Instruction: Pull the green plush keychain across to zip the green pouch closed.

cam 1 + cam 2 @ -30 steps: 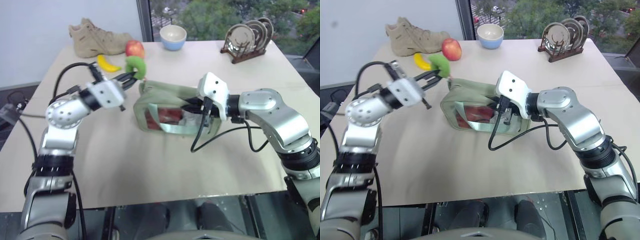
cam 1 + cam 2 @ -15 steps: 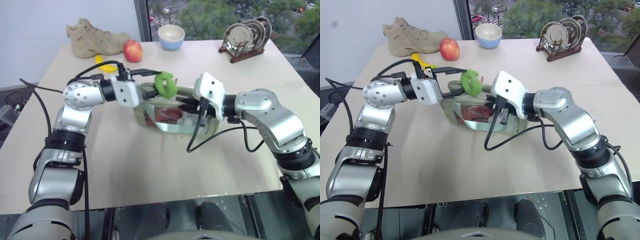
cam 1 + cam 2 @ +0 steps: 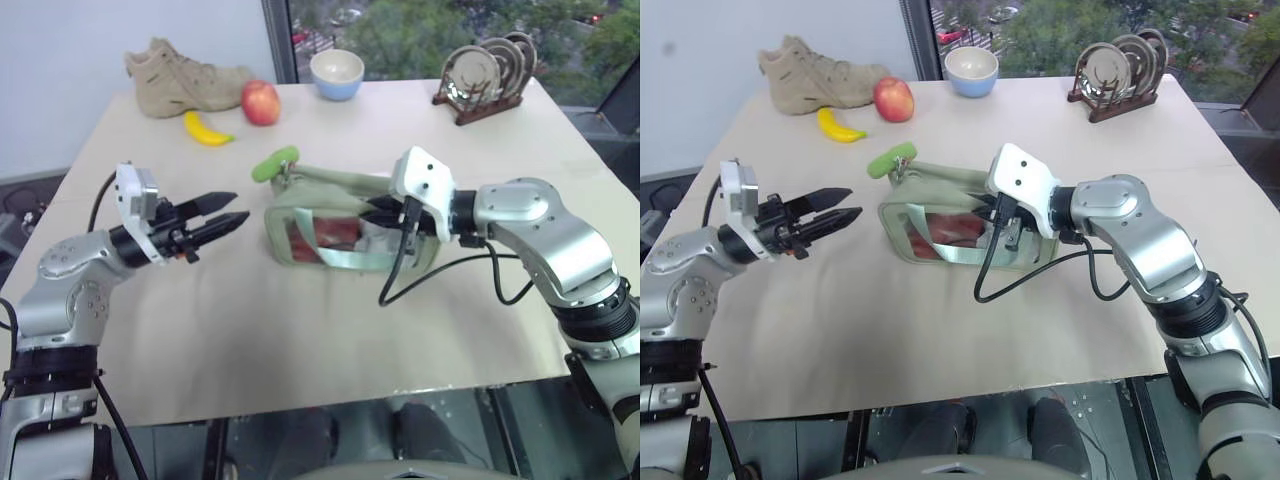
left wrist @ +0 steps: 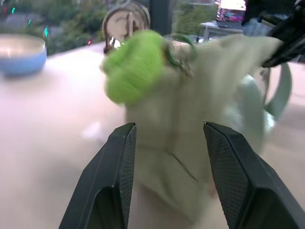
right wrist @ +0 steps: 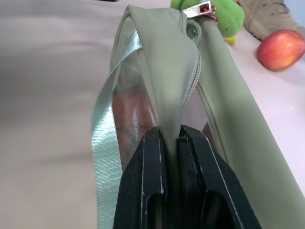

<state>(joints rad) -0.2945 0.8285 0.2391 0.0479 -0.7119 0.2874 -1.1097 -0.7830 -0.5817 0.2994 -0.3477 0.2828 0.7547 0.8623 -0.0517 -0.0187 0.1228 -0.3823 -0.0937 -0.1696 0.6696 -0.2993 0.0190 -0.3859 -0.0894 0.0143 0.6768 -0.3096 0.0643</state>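
Note:
The green plush keychain point(image 3: 274, 164) is hanging off the end of the green pouch. My left gripper should first push the keychain onto the pouch's top point(image 3: 326, 176) and then grip that end of the pouch.
The green pouch point(image 3: 330, 215) lies mid-table with reddish contents behind its clear window. The green plush keychain point(image 3: 275, 163) rests on the pouch's far left corner, hooked to the zipper pull. My left gripper point(image 3: 222, 210) hovers open a short way left of the pouch, pointing at it and holding nothing. In the left wrist view the keychain point(image 4: 136, 67) and pouch point(image 4: 190, 119) sit beyond its spread fingers point(image 4: 114, 181). My right gripper point(image 5: 169, 133) is shut on a fold of fabric along the top of the pouch point(image 5: 157, 71), near its right end.
At the back of the table stand a tan shoe point(image 3: 185, 75), a banana point(image 3: 208, 130), a red apple point(image 3: 260, 102), a blue bowl point(image 3: 336, 75) and a rack of plates point(image 3: 490, 75). A black cable point(image 3: 400, 270) hangs from my right wrist over the pouch.
My left gripper held the keychain, carried it over the pouch, then let go, opened and drew back left and down. The keychain now lies at the pouch's left end. The right gripper stayed put.

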